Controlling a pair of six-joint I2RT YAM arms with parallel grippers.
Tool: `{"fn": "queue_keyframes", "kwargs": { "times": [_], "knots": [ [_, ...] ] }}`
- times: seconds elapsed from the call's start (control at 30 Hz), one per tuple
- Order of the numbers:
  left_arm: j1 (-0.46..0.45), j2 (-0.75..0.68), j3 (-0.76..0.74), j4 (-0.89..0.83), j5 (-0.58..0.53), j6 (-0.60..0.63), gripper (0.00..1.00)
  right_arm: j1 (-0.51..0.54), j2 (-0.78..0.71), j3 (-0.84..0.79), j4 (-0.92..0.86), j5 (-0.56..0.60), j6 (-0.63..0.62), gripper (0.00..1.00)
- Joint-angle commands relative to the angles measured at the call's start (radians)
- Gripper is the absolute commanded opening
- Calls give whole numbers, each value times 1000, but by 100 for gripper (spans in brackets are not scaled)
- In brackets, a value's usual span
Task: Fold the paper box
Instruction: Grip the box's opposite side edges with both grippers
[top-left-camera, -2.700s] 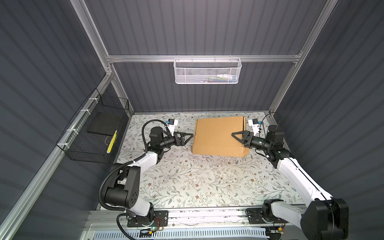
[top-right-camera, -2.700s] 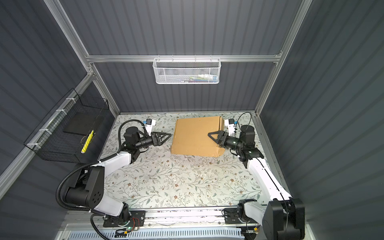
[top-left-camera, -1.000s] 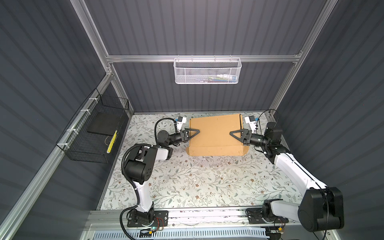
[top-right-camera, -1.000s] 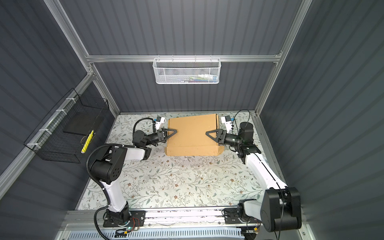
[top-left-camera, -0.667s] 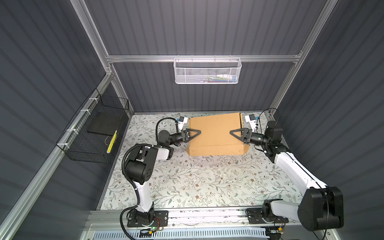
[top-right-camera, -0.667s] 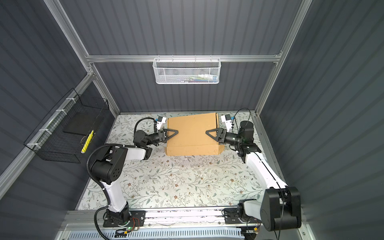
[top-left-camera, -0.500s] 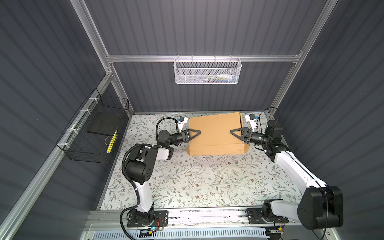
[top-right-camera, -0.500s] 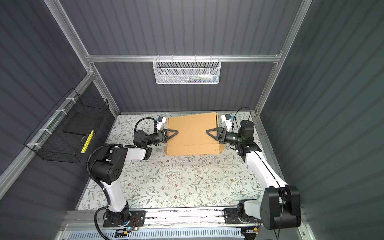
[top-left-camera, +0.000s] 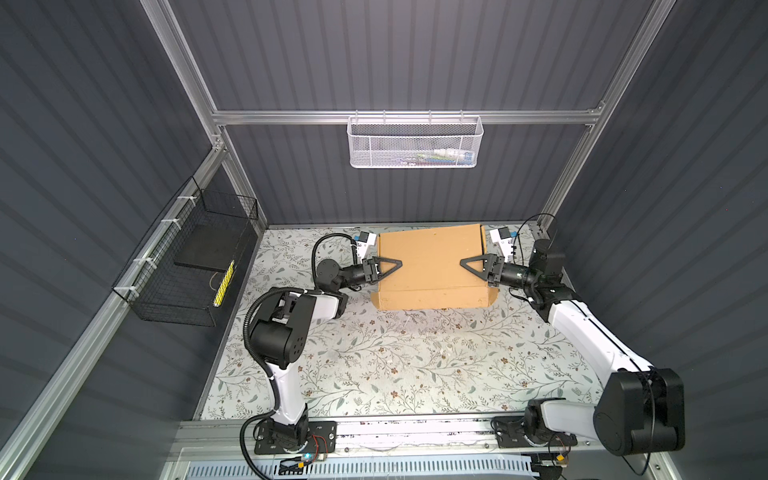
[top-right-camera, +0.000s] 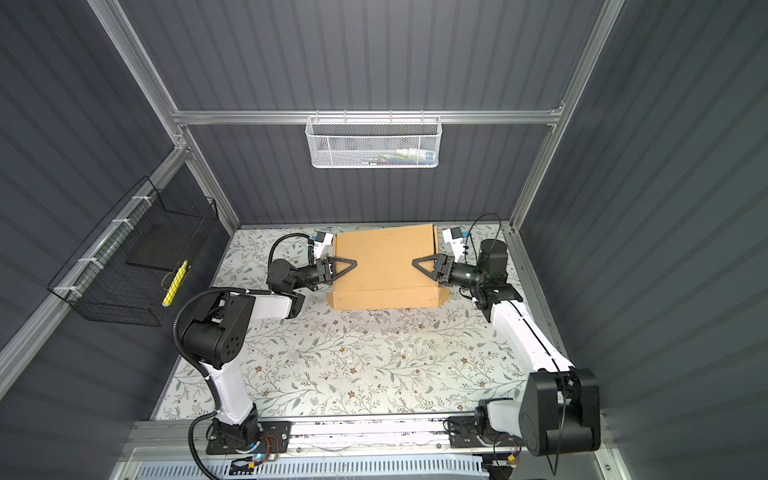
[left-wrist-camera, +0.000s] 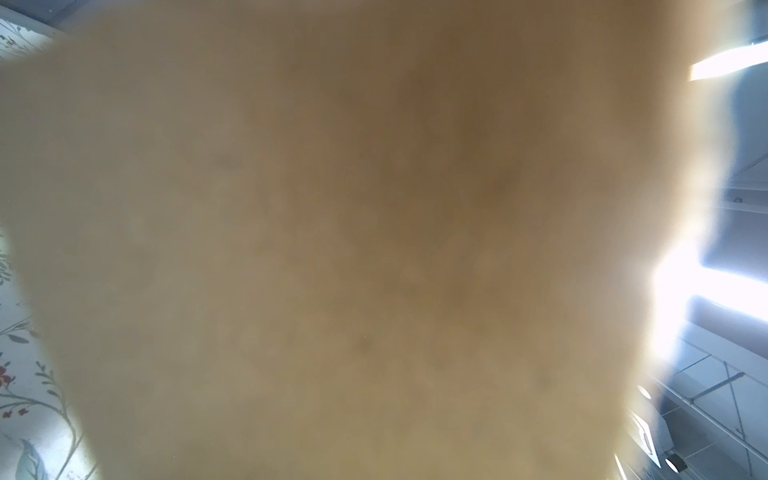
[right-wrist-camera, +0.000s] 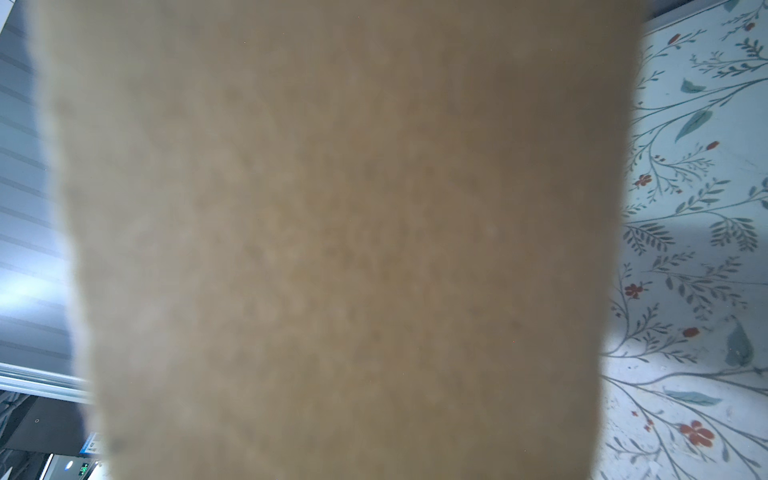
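Observation:
My right gripper is holding the box's side edge (top-left-camera: 483, 242), and the front flap's tab (top-left-camera: 493, 296) sticks out past the box's corner. Next, my right gripper lets go while my left gripper turns the box.
The paper box (top-left-camera: 430, 262) (top-right-camera: 384, 262) is a shallow brown cardboard mailer with its lid down, at the back of the floral table. My left gripper (top-left-camera: 397, 266) (top-right-camera: 353, 264) reaches over the box's left edge. Its upper finger lies on the lid and its lower finger is hidden. My right gripper (top-left-camera: 463, 264) (top-right-camera: 415, 263) clasps the right edge the same way, upper finger on the lid. Blurred cardboard fills the left wrist view (left-wrist-camera: 374, 249) and the right wrist view (right-wrist-camera: 353, 249), hiding both sets of jaws.
The back wall stands just behind the box. A white wire basket (top-left-camera: 415, 141) hangs on that wall above it. A black wire basket (top-left-camera: 187, 266) is fixed to the left wall. The floral table (top-left-camera: 415, 365) stretches in front of the box.
Since the earliest frames the box has stayed in about the same place between the two grippers. The left gripper came in over the box's left edge. Over the last second little moves.

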Motion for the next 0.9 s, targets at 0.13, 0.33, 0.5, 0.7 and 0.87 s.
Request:
{"fn": "queue_keyframes", "kwargs": {
  "times": [0.13, 0.33, 0.5, 0.7, 0.87],
  "knots": [
    [-22, -26, 50, 43, 20, -13, 61, 4, 14, 26, -10, 1, -17, 59],
    [-23, -23, 55, 43, 19, -19, 56, 4, 17, 26, -6, 2, -16, 60],
    [-23, -20, 56, 43, 14, -23, 54, 4, 16, 26, -1, 3, -14, 61],
    [-22, -15, 56, 44, 4, -27, 51, 4, 10, 25, -1, 7, -12, 63],
    [-19, -12, 52, 44, 1, -32, 51, 4, 4, 23, -1, 8, -13, 67]
  ]
}}
